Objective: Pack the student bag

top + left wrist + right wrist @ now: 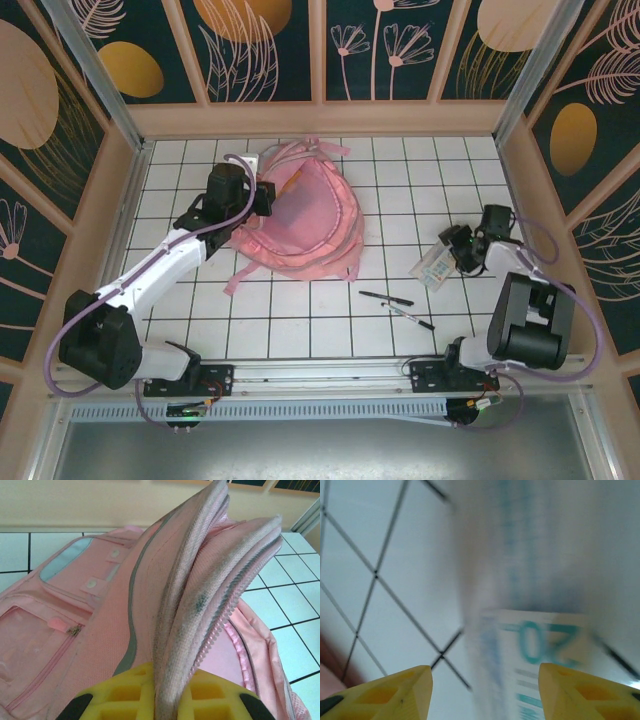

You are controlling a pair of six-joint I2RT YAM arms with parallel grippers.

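Note:
The open fingers of my right gripper point along the packet's long edge (446, 278), so they should keep moving toward this edge (452, 271) until they straddle it, and then close.
The student bag (310, 230), a big pink backpack, lies flat on the white gridded table (300, 320), left of centre. My left gripper (265, 197) is at its left upper edge. In the left wrist view this gripper (167, 702) is shut on the bag's lifted zipper edge (200, 600), holding the opening up. My right gripper (457, 250) hangs at the right over a white printed packet (434, 270). Its yellow fingers (410, 692) stand apart, and the blurred packet with teal print (540, 645) lies just below them, nothing pinched between.
A black pen and a white pen with a black cap (412, 317) lie on the table between the bag and the right arm's base. Loose pink straps (240, 275) trail from the bag's near side. Wooden walls (320, 120) ring the table.

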